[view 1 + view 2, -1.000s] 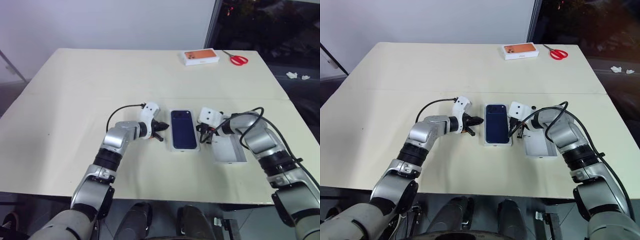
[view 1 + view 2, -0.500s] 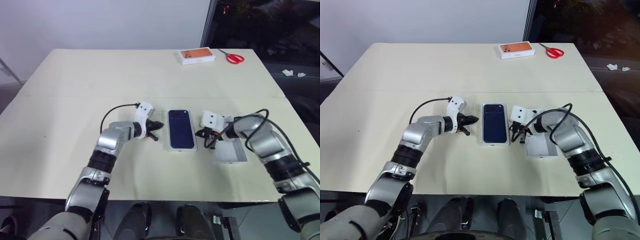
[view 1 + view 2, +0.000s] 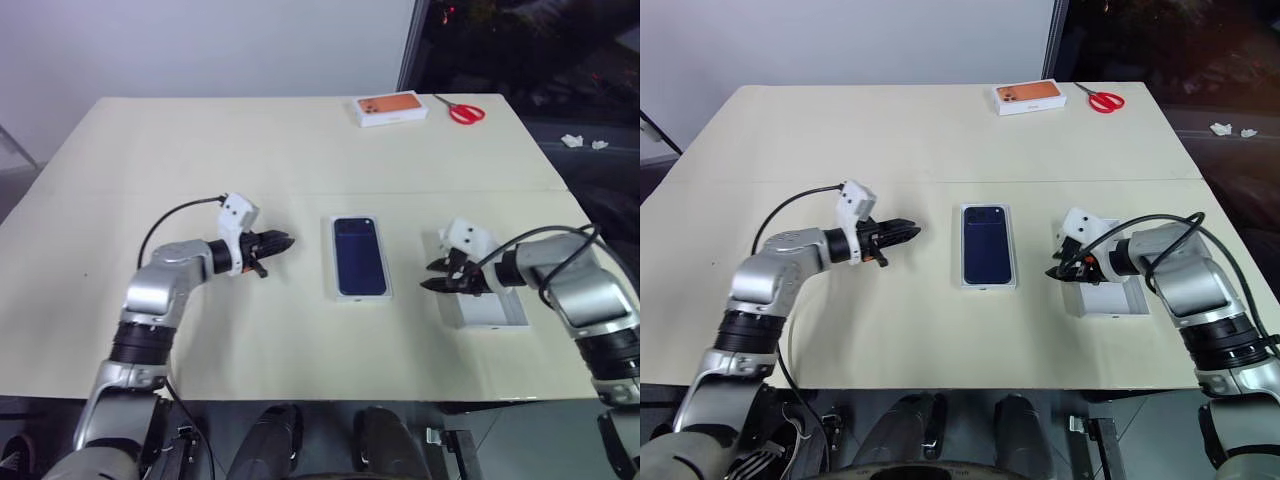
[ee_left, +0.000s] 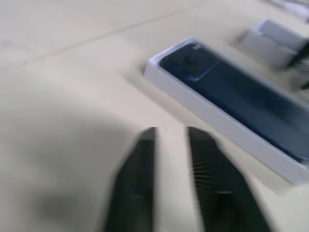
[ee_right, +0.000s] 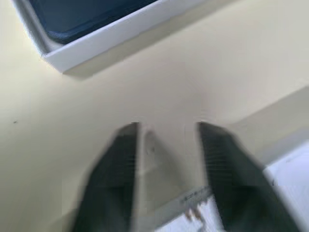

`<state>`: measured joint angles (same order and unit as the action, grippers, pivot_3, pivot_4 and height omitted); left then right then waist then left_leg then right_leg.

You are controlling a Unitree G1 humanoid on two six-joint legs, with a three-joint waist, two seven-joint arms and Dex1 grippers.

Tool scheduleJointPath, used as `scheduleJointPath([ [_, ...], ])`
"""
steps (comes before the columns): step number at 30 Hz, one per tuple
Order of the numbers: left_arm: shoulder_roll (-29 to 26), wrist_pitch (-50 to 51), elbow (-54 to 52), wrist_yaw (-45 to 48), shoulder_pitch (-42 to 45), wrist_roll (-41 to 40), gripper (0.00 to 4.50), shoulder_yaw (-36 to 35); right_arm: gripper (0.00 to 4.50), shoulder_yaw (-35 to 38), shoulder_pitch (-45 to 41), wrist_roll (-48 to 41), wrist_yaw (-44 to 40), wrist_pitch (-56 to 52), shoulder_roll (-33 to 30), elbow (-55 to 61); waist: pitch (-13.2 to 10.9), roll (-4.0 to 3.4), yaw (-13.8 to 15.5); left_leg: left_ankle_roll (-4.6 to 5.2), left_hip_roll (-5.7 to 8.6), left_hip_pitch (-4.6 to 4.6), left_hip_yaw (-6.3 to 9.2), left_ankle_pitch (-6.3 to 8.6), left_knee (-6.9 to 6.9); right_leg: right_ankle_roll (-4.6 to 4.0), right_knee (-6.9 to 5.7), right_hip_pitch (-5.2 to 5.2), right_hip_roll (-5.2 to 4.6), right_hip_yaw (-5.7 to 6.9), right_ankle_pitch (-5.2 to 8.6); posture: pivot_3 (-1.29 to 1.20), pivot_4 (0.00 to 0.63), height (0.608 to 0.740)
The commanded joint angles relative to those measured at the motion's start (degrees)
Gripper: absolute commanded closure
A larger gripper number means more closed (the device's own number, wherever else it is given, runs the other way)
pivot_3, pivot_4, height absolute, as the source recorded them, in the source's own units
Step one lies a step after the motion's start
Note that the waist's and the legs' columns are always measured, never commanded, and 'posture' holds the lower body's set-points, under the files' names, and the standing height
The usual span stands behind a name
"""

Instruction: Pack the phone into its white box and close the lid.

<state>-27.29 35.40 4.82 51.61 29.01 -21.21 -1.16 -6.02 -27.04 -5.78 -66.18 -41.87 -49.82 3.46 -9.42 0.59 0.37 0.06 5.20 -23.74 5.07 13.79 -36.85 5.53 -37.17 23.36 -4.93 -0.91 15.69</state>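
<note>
The lid is lying open side up (image 3: 488,309) next to the white box. My right gripper should pinch the lid's side (image 3: 454,308) closest to the phone and flip the lid over.
The dark navy phone (image 3: 359,254) lies face down in the white box (image 3: 359,294) at the table's middle, camera cluster at the far end. The lid (image 3: 497,311) rests open side up, to the right of the box. My left gripper (image 3: 282,241) hovers left of the box, pointing at it, a short gap away, its fingers (image 4: 143,159) slightly apart and empty. My right gripper (image 3: 428,275) hangs over the lid's left edge, between lid and box, pointing toward the box. It is open, and its fingers (image 5: 123,159) hold nothing.
An orange-topped box (image 3: 391,108) and red-handled scissors (image 3: 461,112) lie at the table's far edge. The cream table (image 3: 200,150) spreads wide to the left and behind the box. A dark floor lies beyond the table's right edge.
Both grippers have drawn back from the box sides, the left one to the left and up, the right one to the right. Both have gone from shut to open.
</note>
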Motion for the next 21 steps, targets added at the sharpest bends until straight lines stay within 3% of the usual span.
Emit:
scheduleJointPath([
  [1,-3.0,-4.0,-3.2,4.1,-2.3,-2.5,2.07,-2.8,0.62,3.9,-2.9,-3.6,2.4,-7.6,-0.5,4.5,0.0,-0.02,0.0,0.00,-0.03,0.00,0.00,0.00,0.01,0.00,0.00,0.02,0.02,0.01,0.00,0.00,0.150,0.740],
  [7,-7.4,-11.4,-6.8,9.9,-9.9,-4.8,2.07,-6.3,0.62,6.7,-5.4,-6.0,13.1,-31.0,1.8,10.2,-0.1,-0.05,0.3,0.00,-0.02,-0.09,-0.01,0.00,0.10,-0.02,0.08,0.11,-0.03,-0.03,0.01,0.00,0.150,0.740],
  [10,-7.5,-10.7,-7.7,9.6,-11.0,-5.8,2.07,-6.6,0.62,4.2,-3.5,-5.6,16.8,-36.5,-0.6,16.3,-0.1,-0.07,0.9,0.00,-0.01,-0.24,0.02,-0.01,0.08,-0.05,0.08,0.19,-0.09,0.04,0.01,0.00,0.150,0.740],
  [14,-7.3,-9.8,-8.6,8.9,-11.7,-6.6,2.07,-6.2,0.62,6.6,-6.0,-5.6,23.4,-47.7,1.1,17.1,-0.1,-0.07,0.7,0.03,0.01,-0.34,-0.02,0.01,-0.02,-0.06,0.08,0.25,-0.09,0.00,0.01,0.00,0.150,0.740],
  [21,-5.5,-9.9,-9.3,6.3,-11.1,-6.8,2.07,-5.3,0.62,2.8,-3.3,-17.3,28.4,-50.6,-4.3,19.7,-0.1,-0.13,0.3,0.05,0.00,-0.40,-0.04,0.01,-0.01,-0.04,0.06,0.32,-0.08,0.00,-0.01,0.00,0.150,0.740],
])
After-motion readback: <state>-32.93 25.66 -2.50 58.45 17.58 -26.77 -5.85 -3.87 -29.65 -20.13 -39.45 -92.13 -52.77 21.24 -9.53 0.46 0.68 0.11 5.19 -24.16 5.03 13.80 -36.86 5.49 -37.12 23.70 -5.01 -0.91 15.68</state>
